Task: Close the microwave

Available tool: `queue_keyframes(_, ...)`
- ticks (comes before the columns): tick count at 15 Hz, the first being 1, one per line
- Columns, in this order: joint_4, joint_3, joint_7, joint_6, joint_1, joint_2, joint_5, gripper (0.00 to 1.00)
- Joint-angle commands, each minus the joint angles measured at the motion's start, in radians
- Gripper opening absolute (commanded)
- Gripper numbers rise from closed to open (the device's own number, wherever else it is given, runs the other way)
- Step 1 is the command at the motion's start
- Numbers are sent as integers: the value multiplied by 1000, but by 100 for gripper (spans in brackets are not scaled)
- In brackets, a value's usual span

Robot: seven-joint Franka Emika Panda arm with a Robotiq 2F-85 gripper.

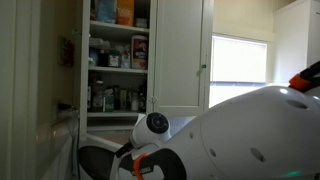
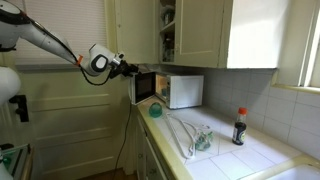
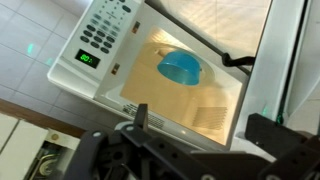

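Observation:
My gripper faces inside the microwave past the open door's free edge; I should back off, come around and push the door's outer side shut.
The white microwave stands on the counter under the wall cupboards, its door swung open toward the arm. In the wrist view the microwave has its button panel and green display at upper left and a lit cavity holding a blue bowl. The white door frame is at the right. My gripper is just beside the top edge of the open door. In the wrist view the gripper is open and empty, its fingers spread in front of the cavity's lower edge.
A green cup, clear glassware and a dark sauce bottle are on the tiled counter. A tall white cupboard with shelves of bottles stands open. The robot's white body fills an exterior view.

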Motion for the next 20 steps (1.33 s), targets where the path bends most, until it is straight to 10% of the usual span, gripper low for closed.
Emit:
queue_keyframes(1, 40, -128, 153, -121, 0, 166, 29, 100)
queue_keyframes(8, 133, -71, 381, -193, -160, 68, -328, 100)
queue_keyframes(20, 145, -101, 649, -396, 59, 103, -521, 100)
